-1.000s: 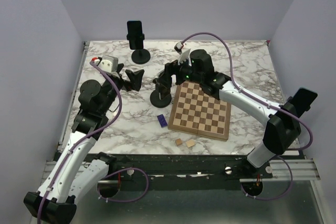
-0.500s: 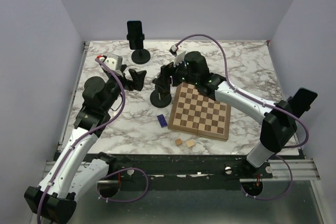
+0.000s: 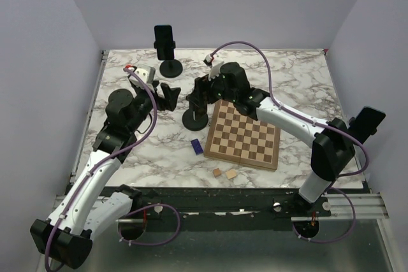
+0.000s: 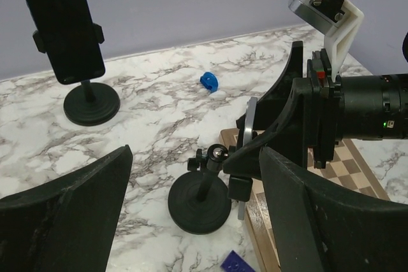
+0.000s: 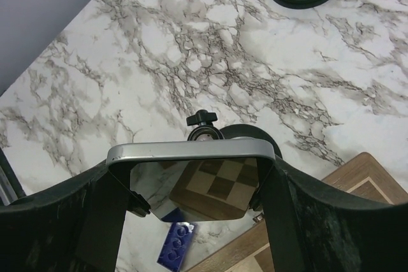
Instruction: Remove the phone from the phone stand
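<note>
The phone (image 4: 250, 119) in my right gripper is held tight by the stand's clamp, so my left gripper should take hold of the clamp's left side (image 4: 240, 188) before I pull the phone out.
A silver-edged phone (image 5: 191, 183) with a mirror-like screen sits in a black phone stand (image 3: 195, 119) left of the chessboard. My right gripper (image 5: 191, 176) reaches over it from the right (image 3: 201, 93). Its fingers (image 5: 108, 214) press against both sides of the phone, shut on it. The stand's knob (image 5: 203, 119) and round base (image 4: 199, 205) show below. My left gripper (image 4: 194, 157) hovers just left of the stand (image 3: 167, 95), open with nothing between its fingers. A second black phone (image 3: 164, 41) stands in another stand (image 3: 170, 67) at the back.
A wooden chessboard (image 3: 242, 135) lies right of the near stand. A blue brick (image 3: 197, 146) lies in front of the stand, and two small wooden cubes (image 3: 224, 173) sit near the front edge. A small blue object (image 4: 208, 81) rests on the marble further back.
My left arm has moved up and right toward the near stand. The right gripper has shifted slightly left and closed in on the phone's sides.
</note>
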Robot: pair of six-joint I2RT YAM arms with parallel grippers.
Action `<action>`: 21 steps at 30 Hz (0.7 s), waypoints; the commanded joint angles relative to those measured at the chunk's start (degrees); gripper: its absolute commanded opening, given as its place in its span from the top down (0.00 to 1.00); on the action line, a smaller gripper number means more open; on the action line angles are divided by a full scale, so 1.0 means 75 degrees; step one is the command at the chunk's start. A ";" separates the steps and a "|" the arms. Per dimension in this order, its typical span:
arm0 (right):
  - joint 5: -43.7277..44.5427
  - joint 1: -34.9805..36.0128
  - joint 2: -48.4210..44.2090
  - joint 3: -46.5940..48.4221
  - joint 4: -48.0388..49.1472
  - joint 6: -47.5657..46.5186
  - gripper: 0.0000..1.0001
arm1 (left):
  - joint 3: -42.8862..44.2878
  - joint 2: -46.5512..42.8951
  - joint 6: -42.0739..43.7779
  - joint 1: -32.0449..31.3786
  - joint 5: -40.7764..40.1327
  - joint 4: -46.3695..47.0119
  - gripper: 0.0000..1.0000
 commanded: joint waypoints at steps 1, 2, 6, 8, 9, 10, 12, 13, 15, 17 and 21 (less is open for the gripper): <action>0.0529 0.0066 0.0032 0.0232 -0.0019 0.0358 0.44 | 0.0204 0.0051 0.0114 -0.0090 0.0144 -0.0056 0.12; 0.0576 0.0063 -0.0026 0.0218 -0.0020 0.0465 0.48 | 0.0211 0.0111 0.0131 -0.0102 0.0191 -0.0051 0.11; 0.0398 0.0064 -0.0109 0.0250 -0.0066 0.0934 0.68 | 0.0534 0.0431 0.0024 -0.0131 0.0358 -0.0374 0.08; 0.0346 0.0065 -0.0022 0.0508 -0.0364 0.1171 0.79 | 0.0612 0.0567 -0.0122 -0.0142 0.0378 -0.0453 0.03; 0.0329 0.0066 0.0038 0.0632 -0.0512 0.1251 0.83 | 0.0606 0.0612 -0.0199 -0.0143 0.0308 -0.0392 0.01; 0.0321 0.0066 0.0095 0.0737 -0.0663 0.1292 0.85 | 0.0538 0.0630 -0.0309 -0.0143 0.0126 -0.0270 0.01; 0.0498 0.0064 0.0147 0.0869 -0.0857 0.1372 0.88 | 0.0271 0.0609 -0.0455 -0.0147 -0.0088 0.0115 0.01; 0.0576 0.0061 0.0185 0.0938 -0.0921 0.1377 0.90 | 0.0093 0.0597 -0.0416 -0.0140 -0.0049 0.0180 0.01; 0.0649 0.0060 0.0274 0.1132 -0.1135 0.1382 0.91 | -0.0130 0.0607 -0.0298 -0.0143 0.0233 0.0414 0.01; 0.0626 0.0064 0.0373 0.1354 -0.1318 0.1401 0.91 | -0.0091 0.0691 -0.0068 -0.0141 0.0679 0.0234 0.10; 0.0585 0.0061 0.0558 0.1745 -0.1605 0.1531 0.90 | 0.0278 0.1076 0.0322 -0.0165 0.1136 -0.0478 0.16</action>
